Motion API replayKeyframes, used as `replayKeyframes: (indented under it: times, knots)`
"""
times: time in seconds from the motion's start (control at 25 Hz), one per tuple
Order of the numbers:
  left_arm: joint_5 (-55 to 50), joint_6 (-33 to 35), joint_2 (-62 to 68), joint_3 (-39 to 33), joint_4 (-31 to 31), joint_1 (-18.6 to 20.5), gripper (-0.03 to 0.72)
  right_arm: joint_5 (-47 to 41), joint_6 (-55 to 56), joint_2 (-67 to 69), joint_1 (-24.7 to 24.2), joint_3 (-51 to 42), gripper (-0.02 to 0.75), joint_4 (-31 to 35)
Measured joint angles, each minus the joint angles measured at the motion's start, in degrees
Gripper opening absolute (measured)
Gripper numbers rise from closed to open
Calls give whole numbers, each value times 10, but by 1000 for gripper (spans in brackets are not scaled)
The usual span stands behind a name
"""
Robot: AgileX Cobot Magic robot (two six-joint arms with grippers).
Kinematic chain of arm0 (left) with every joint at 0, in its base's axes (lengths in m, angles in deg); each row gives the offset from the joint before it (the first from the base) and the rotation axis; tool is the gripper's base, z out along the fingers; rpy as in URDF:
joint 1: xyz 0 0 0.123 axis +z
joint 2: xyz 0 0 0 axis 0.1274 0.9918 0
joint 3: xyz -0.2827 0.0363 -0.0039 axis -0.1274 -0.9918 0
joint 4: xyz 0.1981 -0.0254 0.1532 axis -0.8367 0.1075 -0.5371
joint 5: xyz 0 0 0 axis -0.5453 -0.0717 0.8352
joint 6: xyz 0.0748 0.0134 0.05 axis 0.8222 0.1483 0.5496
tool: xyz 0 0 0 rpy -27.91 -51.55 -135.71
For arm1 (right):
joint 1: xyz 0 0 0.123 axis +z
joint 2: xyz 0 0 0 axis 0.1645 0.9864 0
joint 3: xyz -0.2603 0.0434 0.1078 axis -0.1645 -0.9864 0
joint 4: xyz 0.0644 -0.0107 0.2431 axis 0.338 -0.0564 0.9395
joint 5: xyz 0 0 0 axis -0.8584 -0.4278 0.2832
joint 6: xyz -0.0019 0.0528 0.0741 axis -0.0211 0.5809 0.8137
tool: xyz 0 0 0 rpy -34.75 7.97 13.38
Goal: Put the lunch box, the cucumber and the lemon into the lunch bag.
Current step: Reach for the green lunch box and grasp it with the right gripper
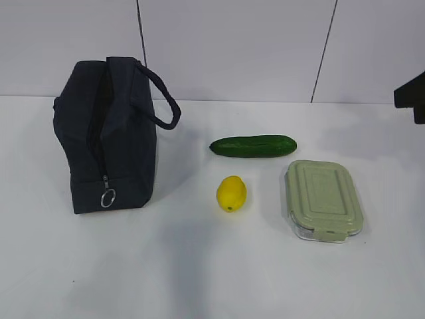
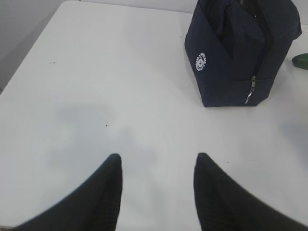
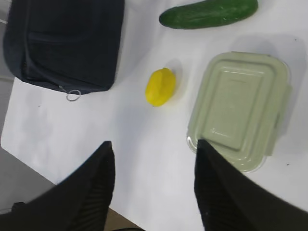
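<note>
I expect the sage-green lid [image 1: 323, 191] to stay closed when I lift the lunch box by its long right side, since a clip [image 1: 330, 236] folds over the lunch box's near edge.
The dark navy lunch bag [image 1: 109, 136] stands upright at the left, its top zipper parted and a ring pull [image 1: 108, 198] hanging low on its end. The cucumber [image 1: 253, 146] lies crosswise in the middle. In front of it sits the yellow lemon [image 1: 231, 193]. The lunch box [image 1: 323, 199] with its sage-green lid rests at the right. My left gripper [image 2: 157, 161] hovers open over bare table, well short of the lunch bag [image 2: 240, 53]. My right gripper [image 3: 154, 147] hangs open above the table, near the lunch box [image 3: 240, 108], the lemon [image 3: 160, 86] and the cucumber [image 3: 209, 13].
The white table [image 1: 199, 279] meets a white panelled wall at the back. A dark part of the right arm [image 1: 412, 96] shows at the right edge of the exterior view. The table's edge [image 3: 48, 180] shows at the lower left of my right wrist view.
</note>
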Motion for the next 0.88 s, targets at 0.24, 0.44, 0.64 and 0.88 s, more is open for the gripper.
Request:
replayKeyframes:
  times: [0.24, 0.44, 0.64, 0.88]
  knots:
    - [0, 0, 0, 0, 0, 0, 340, -18, -25, 111, -7, 22, 427, -20]
    - [0, 0, 0, 0, 0, 0, 340, -17, -78, 176, -7, 25, 499, -20]
    - [0, 0, 0, 0, 0, 0, 340, 16, -93, 221, -7, 25, 560, -20]
    - [0, 0, 0, 0, 0, 0, 340, 50, -95, 273, -7, 26, 566, -11]
